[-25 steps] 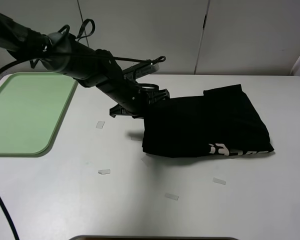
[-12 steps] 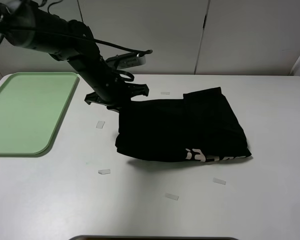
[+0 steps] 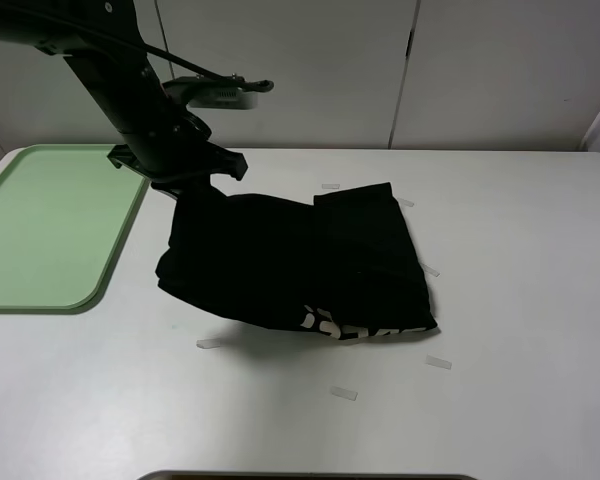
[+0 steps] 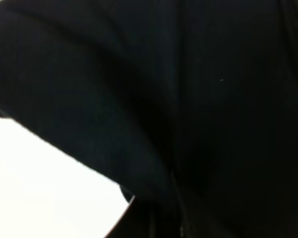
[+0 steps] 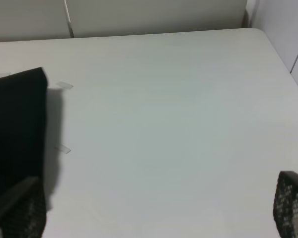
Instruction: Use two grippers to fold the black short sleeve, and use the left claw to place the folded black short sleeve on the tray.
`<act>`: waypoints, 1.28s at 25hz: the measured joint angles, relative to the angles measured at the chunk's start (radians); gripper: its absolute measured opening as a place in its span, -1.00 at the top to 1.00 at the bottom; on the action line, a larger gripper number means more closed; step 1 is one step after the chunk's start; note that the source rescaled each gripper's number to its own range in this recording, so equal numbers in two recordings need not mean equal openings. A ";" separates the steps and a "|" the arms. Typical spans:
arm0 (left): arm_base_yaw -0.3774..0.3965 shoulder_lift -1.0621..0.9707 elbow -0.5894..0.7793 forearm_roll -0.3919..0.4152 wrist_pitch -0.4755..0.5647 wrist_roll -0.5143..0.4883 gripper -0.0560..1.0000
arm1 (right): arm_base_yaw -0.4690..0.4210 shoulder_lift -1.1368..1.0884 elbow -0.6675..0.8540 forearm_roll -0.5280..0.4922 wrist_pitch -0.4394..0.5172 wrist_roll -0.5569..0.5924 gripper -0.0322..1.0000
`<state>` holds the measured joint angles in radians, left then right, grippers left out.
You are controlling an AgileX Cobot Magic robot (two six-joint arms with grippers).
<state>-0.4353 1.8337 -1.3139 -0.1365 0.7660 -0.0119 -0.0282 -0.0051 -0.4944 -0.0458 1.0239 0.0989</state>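
The raised side (image 3: 202, 250) of the black short sleeve fans out toward the tray, so my left gripper should fold it back over the flat half (image 3: 372, 255) before placing it.
The black short sleeve (image 3: 300, 260) lies folded on the white table, its pale letters (image 3: 355, 328) along the near edge. My left claw (image 3: 188, 186) is shut on the cloth's far left corner and holds that side raised off the table. To its left rests the mint-green tray (image 3: 50, 225). Black cloth (image 4: 188, 99) fills the left wrist view and hides the jaws there. In the right wrist view my right gripper (image 5: 156, 208) stands open over bare table, with one mesh fingertip (image 5: 292, 203) at each side. The shirt's edge (image 5: 15, 129) shows beside it.
Small strips of clear tape (image 3: 208, 343) (image 3: 343, 393) (image 3: 438, 362) lie on the table (image 3: 520, 300) around the shirt. White wall panels stand behind the table. A dark object (image 3: 310, 476) shows at the near edge.
My left arm has swung left and upward toward the tray, dragging the shirt leftward across the table with it. The right gripper stays open.
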 joint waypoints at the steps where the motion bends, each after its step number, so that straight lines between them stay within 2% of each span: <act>1: 0.000 -0.015 0.000 0.015 0.012 0.000 0.87 | 0.000 0.000 0.000 0.000 0.000 0.000 -1.00; 13: 0.000 -0.175 0.000 0.032 0.080 -0.001 0.87 | 0.000 0.000 0.000 0.000 0.000 0.000 -1.00; 17: 0.000 -0.177 0.000 -0.001 0.076 -0.027 0.87 | 0.000 0.000 0.000 0.000 0.000 0.000 -1.00; 22: -0.026 -0.147 0.000 -0.037 0.012 -0.043 0.87 | 0.000 0.000 0.000 0.000 0.000 0.000 -1.00; 32: -0.173 -0.020 0.000 -0.051 -0.181 -0.113 0.87 | 0.000 0.000 0.000 0.000 0.000 0.000 -1.00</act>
<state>-0.6085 1.8136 -1.3139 -0.1876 0.5851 -0.1252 -0.0282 -0.0051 -0.4944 -0.0458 1.0239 0.0989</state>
